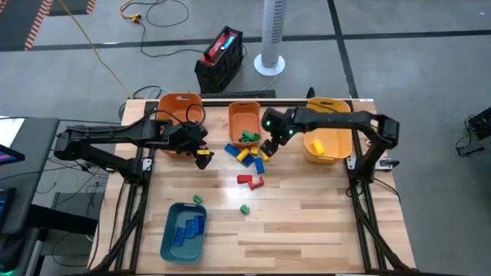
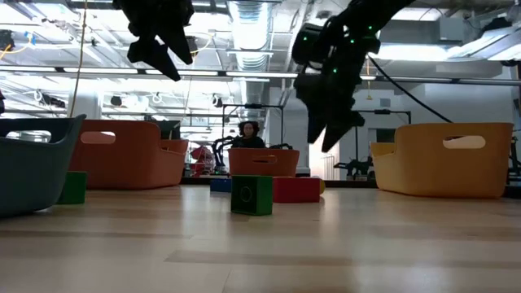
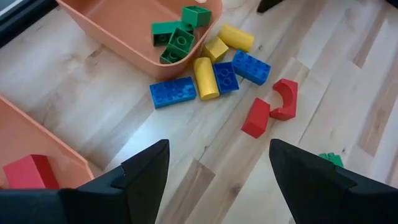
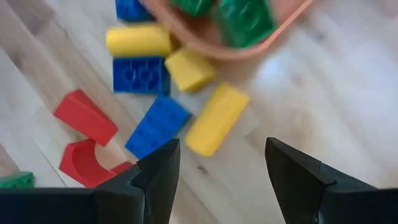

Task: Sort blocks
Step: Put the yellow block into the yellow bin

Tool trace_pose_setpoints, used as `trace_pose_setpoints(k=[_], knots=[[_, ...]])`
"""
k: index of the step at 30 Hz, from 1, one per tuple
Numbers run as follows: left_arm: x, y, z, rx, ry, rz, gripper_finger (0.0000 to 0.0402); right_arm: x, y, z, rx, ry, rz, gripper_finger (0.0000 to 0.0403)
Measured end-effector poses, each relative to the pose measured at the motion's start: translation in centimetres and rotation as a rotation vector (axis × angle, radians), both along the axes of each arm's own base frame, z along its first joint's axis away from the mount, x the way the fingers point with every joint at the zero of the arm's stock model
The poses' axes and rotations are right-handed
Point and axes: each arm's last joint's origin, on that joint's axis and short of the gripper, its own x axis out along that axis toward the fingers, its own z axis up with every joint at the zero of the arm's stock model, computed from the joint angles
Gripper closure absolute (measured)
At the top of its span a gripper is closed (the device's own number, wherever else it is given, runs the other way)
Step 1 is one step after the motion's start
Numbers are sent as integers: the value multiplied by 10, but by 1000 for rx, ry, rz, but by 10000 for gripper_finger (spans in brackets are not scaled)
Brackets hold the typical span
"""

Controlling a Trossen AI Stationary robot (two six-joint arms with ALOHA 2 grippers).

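The outermost yellow block [image 4: 217,119] lies in front of the opening of the right gripper's fingers, with clear wood [image 4: 249,135] beside it, so the right gripper should keep going down until its fingers close around the block.
Blue and yellow blocks [image 1: 247,154] lie in a cluster on the table in front of the middle orange bin [image 1: 234,119], which holds green blocks [image 1: 248,137]. Two red blocks [image 1: 249,181] lie nearer, and two green ones [image 1: 245,208] nearer still. My left gripper [image 1: 201,156] hangs open above the table to the cluster's left, holding nothing [image 3: 217,155]. My right gripper [image 1: 268,148] hovers open and empty over the cluster's right end, above a yellow block [image 4: 216,118] and a blue one [image 4: 157,126]. In the low view both hang well above the table.
A second orange bin [image 1: 180,107] at the far left holds a red block [image 3: 28,171]. A yellow bin [image 1: 331,146] stands at the far right. A teal bin [image 1: 170,239] with blue blocks sits at the near left. Bare wood spreads across the near right.
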Motion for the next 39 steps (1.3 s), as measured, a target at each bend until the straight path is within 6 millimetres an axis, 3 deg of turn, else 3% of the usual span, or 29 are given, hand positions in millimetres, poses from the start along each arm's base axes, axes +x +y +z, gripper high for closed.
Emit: trace_pose_setpoints(k=[4,9,20,24,28,35,39], knots=[[0,0,0,-1,0,-4,129,12,12,-19,18,26,-16,159],[0,-1,0,-32,-2,-31,129,18,7,-36,16,51,-83,159],[0,-2,-1,-38,9,-51,129,25,2,-64,13,117,-100,159],[-1,-2,-2,-37,21,-54,129,24,5,-66,-1,134,-82,161],[-1,-2,-2,-32,25,-59,129,22,7,-64,-25,157,-48,199],[-1,-2,-2,-20,30,-73,129,18,9,-60,-19,184,25,320],[-1,-2,-2,-15,32,-77,129,10,12,-41,4,205,65,332]])
